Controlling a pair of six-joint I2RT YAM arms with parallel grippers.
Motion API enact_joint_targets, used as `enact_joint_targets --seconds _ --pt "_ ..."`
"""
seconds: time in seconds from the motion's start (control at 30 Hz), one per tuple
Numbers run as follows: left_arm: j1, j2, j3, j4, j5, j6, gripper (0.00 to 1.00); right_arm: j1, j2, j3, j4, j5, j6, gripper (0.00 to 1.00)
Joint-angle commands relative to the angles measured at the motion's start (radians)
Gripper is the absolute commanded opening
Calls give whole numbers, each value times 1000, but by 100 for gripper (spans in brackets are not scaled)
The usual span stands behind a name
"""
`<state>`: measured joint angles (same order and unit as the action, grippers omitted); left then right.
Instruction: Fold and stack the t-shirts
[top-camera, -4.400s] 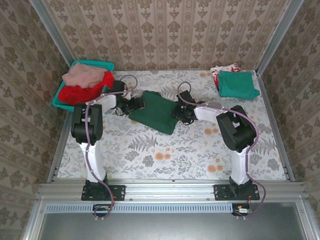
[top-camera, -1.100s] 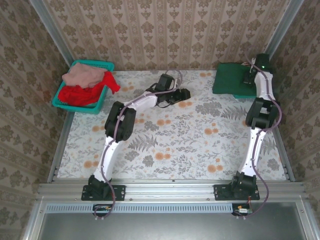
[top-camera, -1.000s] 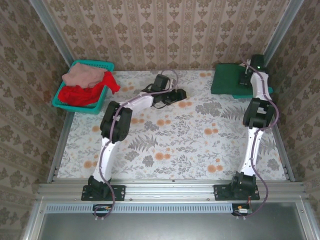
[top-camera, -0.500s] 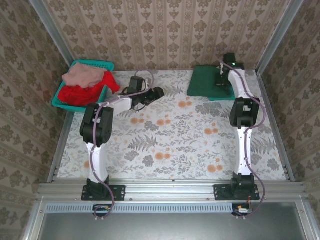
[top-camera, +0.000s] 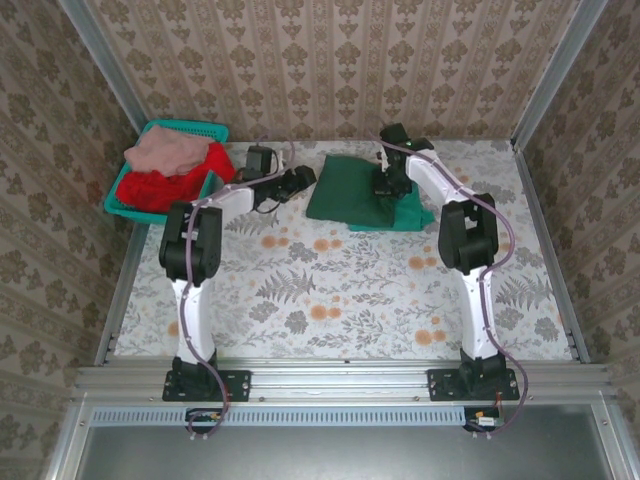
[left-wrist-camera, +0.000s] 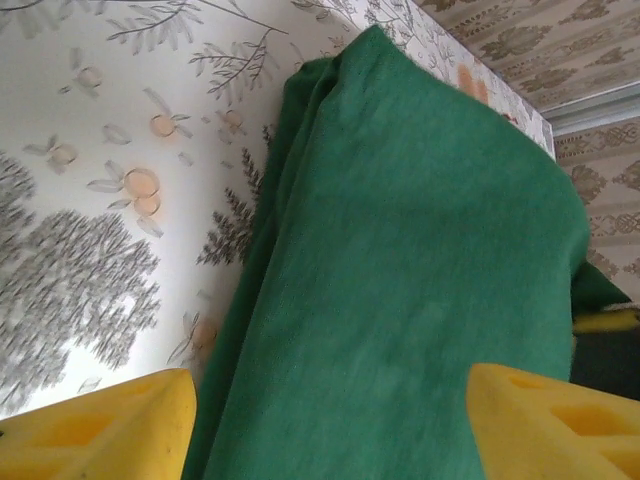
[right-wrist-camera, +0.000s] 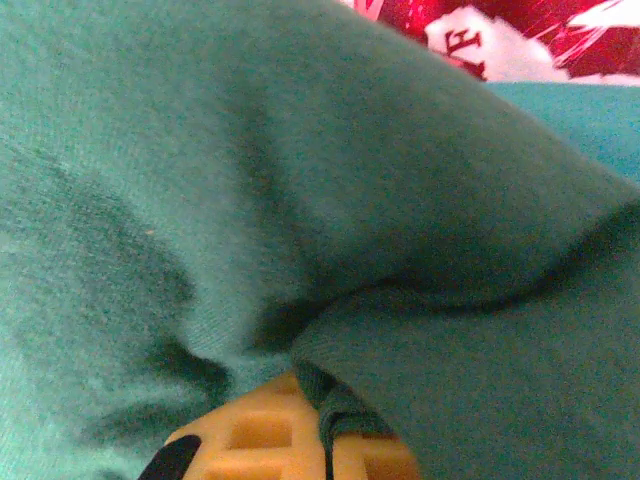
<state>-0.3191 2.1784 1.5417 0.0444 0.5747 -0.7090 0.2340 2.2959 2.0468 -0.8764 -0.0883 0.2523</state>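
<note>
Next, my right gripper works with my left gripper to pull the dark green t-shirt over the uncovered teal-green end (top-camera: 412, 212), as the dark green t-shirt juts (top-camera: 325, 192) past the teal-green t-shirt toward the basket.
A folded dark green t-shirt (top-camera: 348, 190) lies at the back middle of the table, partly over a teal-green t-shirt (top-camera: 412, 213). My right gripper (top-camera: 385, 182) is shut on a fold of the dark green t-shirt (right-wrist-camera: 480, 300), with teal cloth (right-wrist-camera: 110, 200) on its right and a white-red t-shirt (right-wrist-camera: 480, 45) behind. My left gripper (top-camera: 298, 179) is open just left of the dark green shirt; its yellow fingertips (left-wrist-camera: 100, 430) straddle the cloth (left-wrist-camera: 400, 280) without touching it. A dusty pink t-shirt (top-camera: 165, 150) and a red t-shirt (top-camera: 160, 190) sit in the basket.
The teal mesh basket (top-camera: 190, 128) stands at the back left corner. Patterned walls and metal rails close in the table on three sides. The floral table top (top-camera: 330, 290) stretches toward the arm bases.
My right gripper has dragged the dark green shirt from the back right corner leftward to the back middle. My left gripper drew back left and now stands at the shirt's left edge.
</note>
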Motion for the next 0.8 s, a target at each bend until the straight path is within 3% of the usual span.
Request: enact_joint_targets --seconds 0.0,0.23,0.33,0.53,0.7,0.77 --pt "-5 72 84 -131 56 88 73 -21 -108 -21 12 -12 62 0" --pt "-9 118 125 -243 144 167 71 -29 -152 -45 34 -28 49 0" --pt "-16 148 150 -252 206 169 64 -41 -150 -83 62 -38 53 0" --pt "-47 171 147 -253 248 170 60 -59 -148 -141 110 -60 63 0" --pt "-45 158 130 -222 259 145 26 -64 -147 -140 120 -66 68 0" --pt "-42 129 120 -201 273 128 19 -65 -154 -130 114 -67 70 0"
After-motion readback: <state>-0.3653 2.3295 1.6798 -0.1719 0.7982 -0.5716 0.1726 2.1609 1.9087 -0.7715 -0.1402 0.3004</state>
